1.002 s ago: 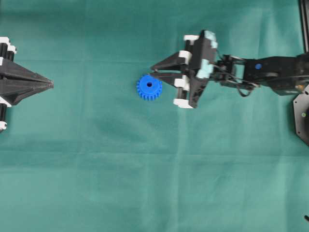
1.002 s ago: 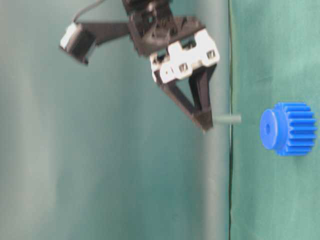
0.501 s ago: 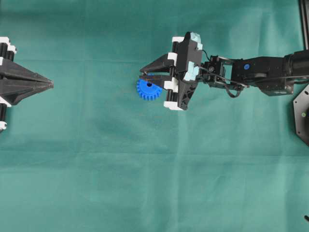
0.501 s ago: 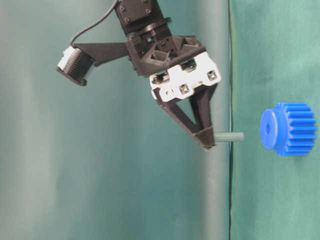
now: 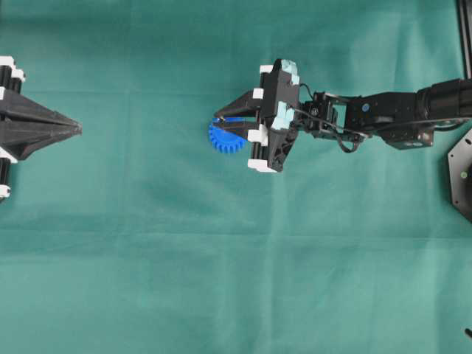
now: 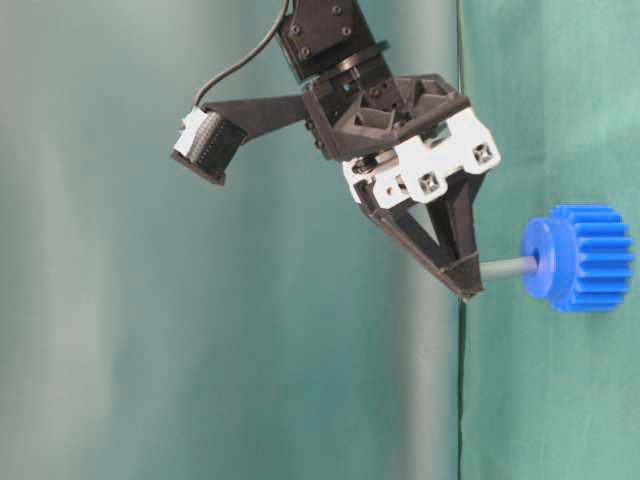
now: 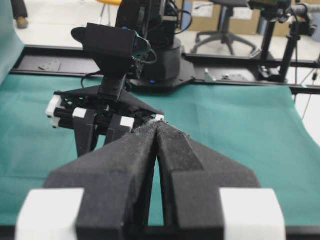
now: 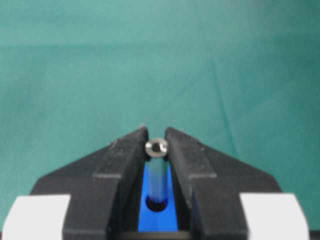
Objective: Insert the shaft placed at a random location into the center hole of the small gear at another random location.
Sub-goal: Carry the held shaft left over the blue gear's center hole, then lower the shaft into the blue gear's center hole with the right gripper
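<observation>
The robot's right gripper should straighten the shaft and press it down to the gear's hub, because it leans and is only shallow in the small gear's center hole.
The small gear is a bright blue toothed wheel lying flat on the green cloth, partly under my right gripper. That gripper is shut on the shaft, a thin grey pin held upright by its top end. In the right wrist view the shaft runs down between the fingers, and its lower end sits in the center hole of the gear's hub. My left gripper rests at the left edge, far from the gear. Its fingertips touch, with nothing between them.
Green cloth covers the table. A black frame rail and a dark round base plate sit at the right edge. Beyond the table's far end stand the right arm's base and office chairs.
My right gripper has moved left over the gear and come down. The shaft's lower end, apart from the hub before, now sits at the center hole. The left arm has not moved.
</observation>
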`<state>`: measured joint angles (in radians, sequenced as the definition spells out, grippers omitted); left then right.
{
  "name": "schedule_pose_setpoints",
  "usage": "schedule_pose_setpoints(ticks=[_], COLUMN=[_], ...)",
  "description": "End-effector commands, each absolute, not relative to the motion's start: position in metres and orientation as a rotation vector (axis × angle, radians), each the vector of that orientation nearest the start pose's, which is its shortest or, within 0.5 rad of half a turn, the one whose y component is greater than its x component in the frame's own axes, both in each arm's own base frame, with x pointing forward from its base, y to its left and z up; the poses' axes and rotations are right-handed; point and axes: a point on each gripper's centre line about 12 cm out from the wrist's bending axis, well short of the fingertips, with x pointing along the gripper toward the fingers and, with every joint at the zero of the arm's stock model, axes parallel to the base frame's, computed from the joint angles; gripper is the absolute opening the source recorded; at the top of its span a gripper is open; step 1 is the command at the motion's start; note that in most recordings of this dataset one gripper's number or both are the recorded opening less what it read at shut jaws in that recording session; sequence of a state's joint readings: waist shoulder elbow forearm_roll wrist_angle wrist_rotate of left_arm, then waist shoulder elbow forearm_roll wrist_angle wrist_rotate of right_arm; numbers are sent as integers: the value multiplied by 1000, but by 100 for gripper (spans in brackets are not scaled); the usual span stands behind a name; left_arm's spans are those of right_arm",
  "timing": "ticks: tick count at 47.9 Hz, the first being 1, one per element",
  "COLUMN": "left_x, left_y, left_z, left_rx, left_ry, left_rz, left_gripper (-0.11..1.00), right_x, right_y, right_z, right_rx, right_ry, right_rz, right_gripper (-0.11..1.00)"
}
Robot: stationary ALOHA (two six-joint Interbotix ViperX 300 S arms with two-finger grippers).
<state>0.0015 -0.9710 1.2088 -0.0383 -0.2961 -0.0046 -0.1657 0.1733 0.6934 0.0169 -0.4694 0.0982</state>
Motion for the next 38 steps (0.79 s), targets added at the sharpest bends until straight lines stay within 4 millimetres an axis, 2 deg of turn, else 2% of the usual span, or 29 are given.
schedule_pose_setpoints(ticks=[1, 21, 38], left_x=[197, 197, 197], left_y=[2, 2, 2], left_z=[286, 285, 285], left_rx=[-43, -45, -45], left_ry=[-72, -69, -69], left_rz=[13, 12, 12], left_gripper=[-1, -1, -1], right_x=[411, 406, 403], right_y=[-69, -68, -66], right_z=[148, 180, 169], right_rx=[143, 124, 128], right_ry=[351, 276, 305], right_rz=[-192, -181, -180], right_gripper=[16, 16, 16])
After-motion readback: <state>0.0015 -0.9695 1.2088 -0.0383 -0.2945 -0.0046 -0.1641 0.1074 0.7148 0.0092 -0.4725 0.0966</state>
